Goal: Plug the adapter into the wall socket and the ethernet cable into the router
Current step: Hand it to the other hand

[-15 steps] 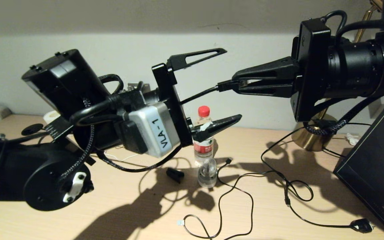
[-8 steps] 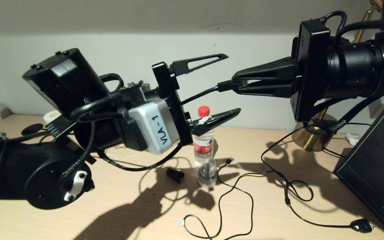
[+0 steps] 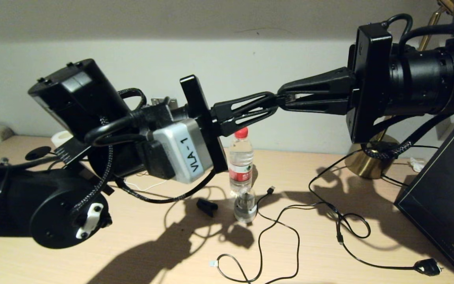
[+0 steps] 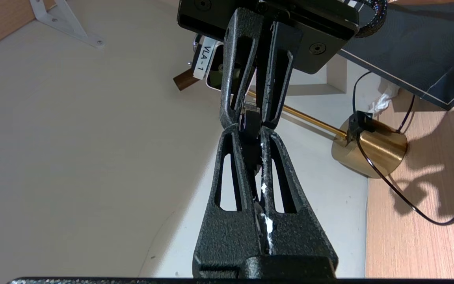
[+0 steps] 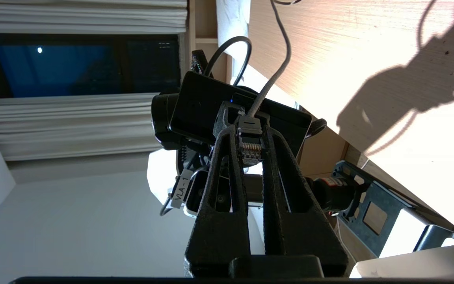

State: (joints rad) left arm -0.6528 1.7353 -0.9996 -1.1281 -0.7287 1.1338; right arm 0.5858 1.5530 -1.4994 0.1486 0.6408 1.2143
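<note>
My right gripper is closed over the ethernet plug's clear tip [image 5: 251, 155], so it should open and move back to leave the boot [image 5: 249, 124] for my left gripper.
Both arms are raised above the desk and meet tip to tip. My right gripper [image 3: 285, 98] is shut on the clear-tipped plug of the ethernet cable [image 5: 249, 146], whose gold contacts show between its fingers. My left gripper [image 3: 273, 105] is shut on the same cable just behind the plug, on its black boot [image 4: 250, 120]. In the head view the two sets of fingers hide the plug. The black cable [image 5: 268, 85] runs off from the boot over the left hand. The adapter and the router are out of view, and only the top edge of the wall socket shows behind the left arm.
Below the grippers stand a red-capped water bottle [image 3: 241, 157] and a small glass [image 3: 245, 205]. A black clip [image 3: 207, 207], loose black cables [image 3: 290, 225] and a mains plug [image 3: 428, 267] lie on the wooden desk [image 3: 152, 244]. At the right are a brass lamp base [image 3: 365, 163] and a black box [image 3: 447, 197].
My left gripper's fingers, wide open a second ago around the cable, have closed on it just behind the plug. The right gripper has held the plug in place throughout.
</note>
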